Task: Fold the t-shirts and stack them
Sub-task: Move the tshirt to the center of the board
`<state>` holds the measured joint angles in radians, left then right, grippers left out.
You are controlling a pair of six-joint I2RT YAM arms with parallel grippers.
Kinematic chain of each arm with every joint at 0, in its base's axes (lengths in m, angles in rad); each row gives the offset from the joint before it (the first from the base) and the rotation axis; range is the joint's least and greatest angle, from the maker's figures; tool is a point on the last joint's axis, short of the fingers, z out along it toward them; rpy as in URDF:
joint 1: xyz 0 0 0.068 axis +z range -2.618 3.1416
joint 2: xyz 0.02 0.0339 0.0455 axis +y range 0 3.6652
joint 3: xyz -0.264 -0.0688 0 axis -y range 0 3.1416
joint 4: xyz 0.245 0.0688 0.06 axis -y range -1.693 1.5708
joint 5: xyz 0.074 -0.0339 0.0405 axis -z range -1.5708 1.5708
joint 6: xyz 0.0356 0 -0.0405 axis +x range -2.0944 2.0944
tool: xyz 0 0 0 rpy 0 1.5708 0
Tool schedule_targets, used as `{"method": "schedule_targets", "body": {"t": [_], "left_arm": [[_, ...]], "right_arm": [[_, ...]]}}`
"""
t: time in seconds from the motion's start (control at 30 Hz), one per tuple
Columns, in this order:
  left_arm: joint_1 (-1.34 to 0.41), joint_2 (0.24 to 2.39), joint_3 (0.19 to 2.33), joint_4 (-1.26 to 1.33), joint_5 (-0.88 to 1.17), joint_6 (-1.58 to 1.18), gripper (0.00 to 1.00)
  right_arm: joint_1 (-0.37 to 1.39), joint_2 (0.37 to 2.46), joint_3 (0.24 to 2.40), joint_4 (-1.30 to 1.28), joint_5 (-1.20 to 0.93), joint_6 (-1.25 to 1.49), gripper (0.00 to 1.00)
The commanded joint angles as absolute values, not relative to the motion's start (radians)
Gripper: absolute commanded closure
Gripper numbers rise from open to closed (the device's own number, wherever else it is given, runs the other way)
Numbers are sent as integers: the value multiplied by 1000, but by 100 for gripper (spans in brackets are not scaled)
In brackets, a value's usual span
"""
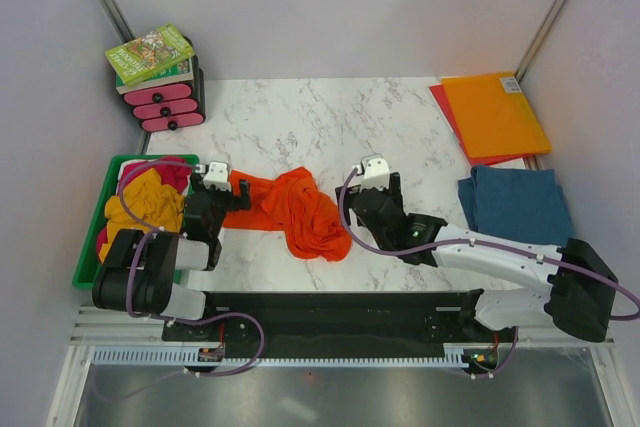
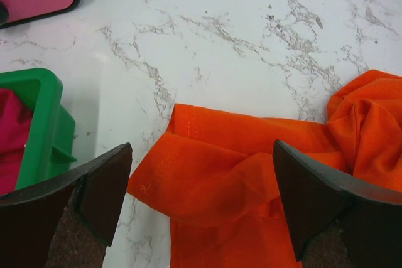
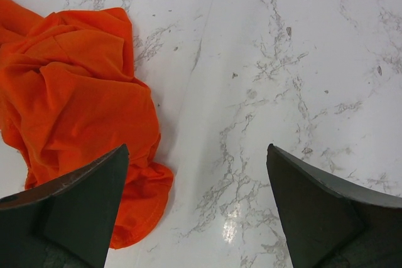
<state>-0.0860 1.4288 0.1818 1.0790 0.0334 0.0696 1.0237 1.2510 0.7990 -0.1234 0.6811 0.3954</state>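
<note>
The orange t-shirt lies bunched (image 1: 306,205) next to my open right gripper. I need to bring that gripper back, grab the shirt's near edge (image 1: 318,254) and pull it out before folding.
A bright orange t-shirt (image 1: 295,209) lies crumpled on the marble table between the two arms. My left gripper (image 1: 222,187) hangs open over the shirt's left end, whose hemmed edge (image 2: 207,174) shows between its fingers (image 2: 100,186). My right gripper (image 1: 368,179) is open just right of the shirt, above bare marble; the shirt (image 3: 81,111) fills the left of its view. A folded teal-blue t-shirt (image 1: 515,203) lies at the right. Mustard-yellow (image 1: 145,202) and magenta (image 1: 175,173) t-shirts sit in the green bin (image 1: 88,247).
Flat orange and red folders (image 1: 495,115) lie at the back right. A pink drawer unit (image 1: 165,105) with a book (image 1: 150,54) on top stands at the back left. The bin's green corner (image 2: 44,123) is close to my left fingers.
</note>
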Motion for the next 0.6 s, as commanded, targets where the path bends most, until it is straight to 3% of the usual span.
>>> {"method": "schedule_targets", "body": {"t": [0.0, 0.57], "left_arm": [[-83, 1422, 184, 1190, 15, 54, 0], [-71, 1434, 221, 1135, 8, 34, 0]], "right_arm": [[1019, 1282, 844, -87, 672, 413, 2], [1017, 1359, 976, -192, 764, 417, 2]]}}
